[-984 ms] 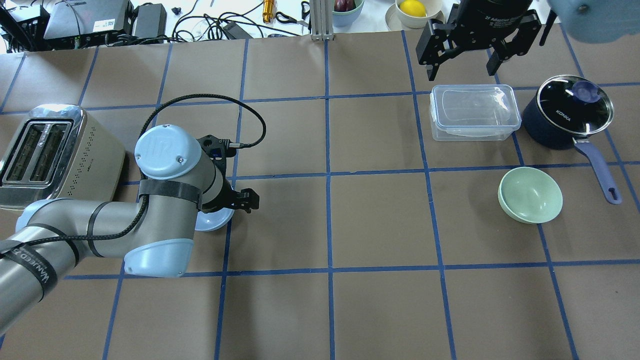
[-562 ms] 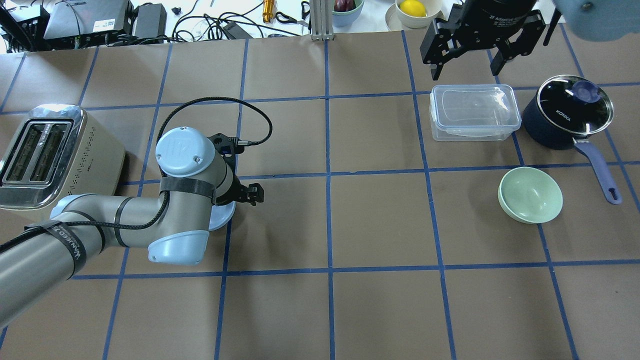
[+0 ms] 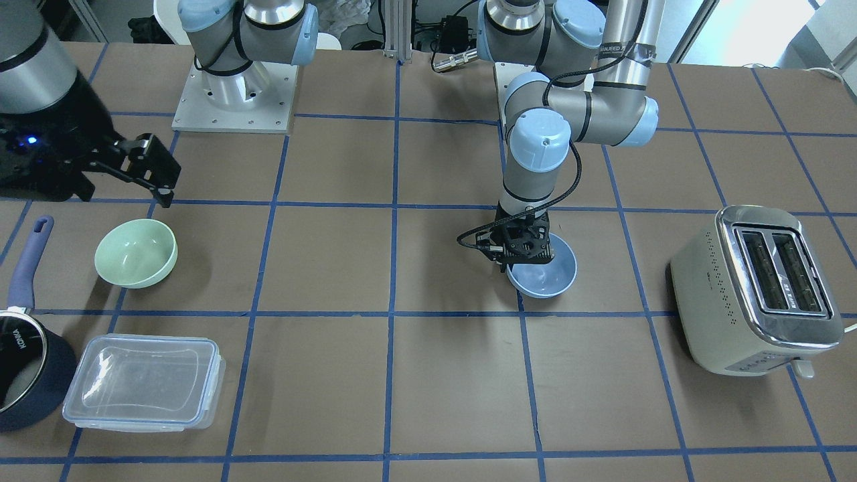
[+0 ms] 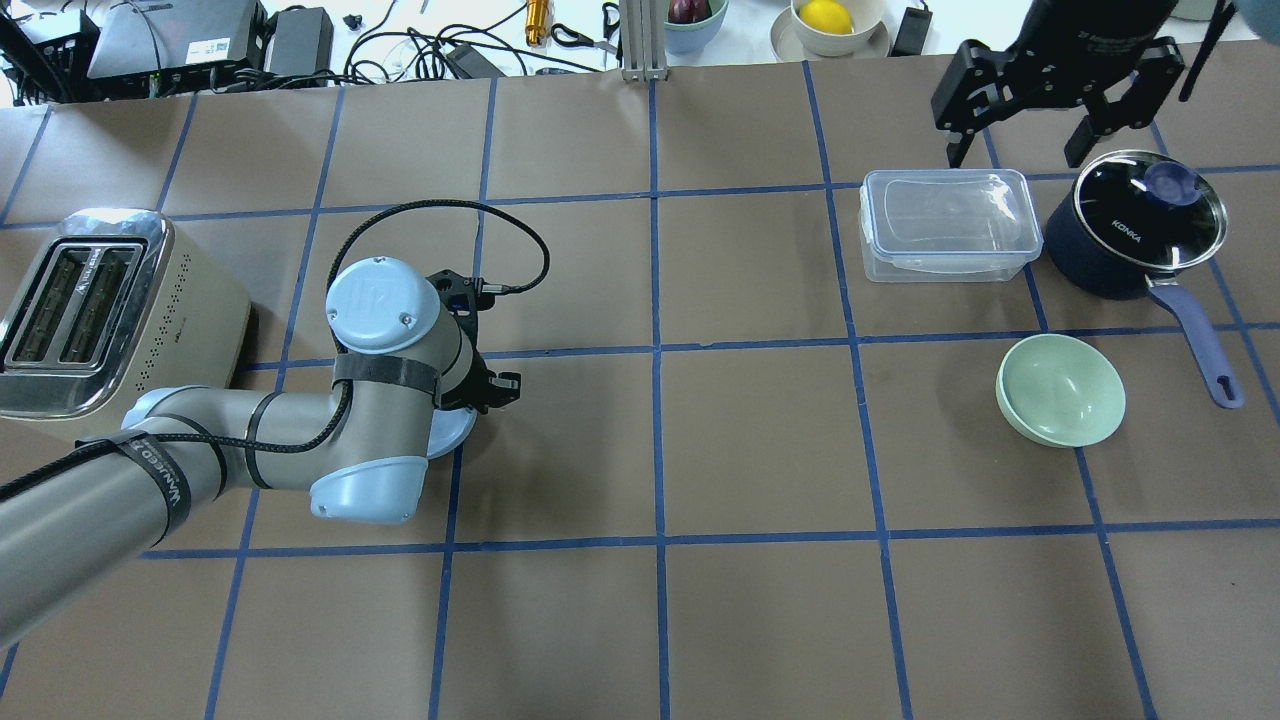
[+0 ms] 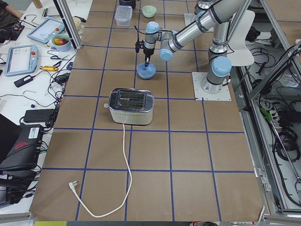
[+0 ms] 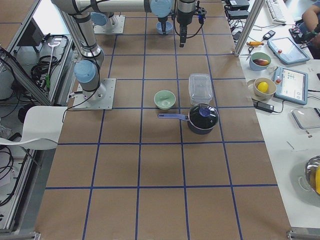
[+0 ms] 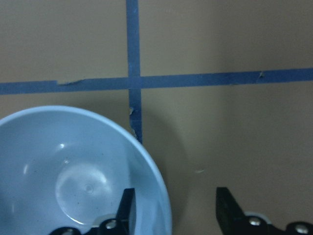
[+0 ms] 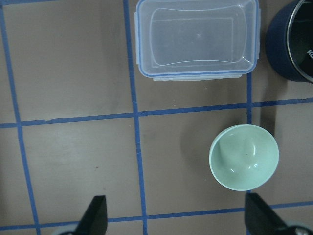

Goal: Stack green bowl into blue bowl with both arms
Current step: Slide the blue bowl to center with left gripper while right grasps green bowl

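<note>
The blue bowl is far away from the green bowl. My left gripper should put the blue bowl midway and move back before my right gripper takes over.
The blue bowl stands upright left of centre in the overhead view, mostly hidden there by the left arm. My left gripper is low over it and closing. In the left wrist view one finger is inside the blue bowl and the other outside its rim. The green bowl stands upright and alone on the right, near the saucepan handle. My right gripper is wide open and empty, high over the far right. The green bowl lies below it in the right wrist view.
A toaster stands at the left edge. A clear lidded container and a dark navy saucepan with its handle toward the green bowl stand at the far right. Cables, bowls and fruit lie beyond the table's far edge.
My left arm has shifted right over the blue bowl, covering more of it. My right gripper has moved right, toward the saucepan. Both bowls stay put.
</note>
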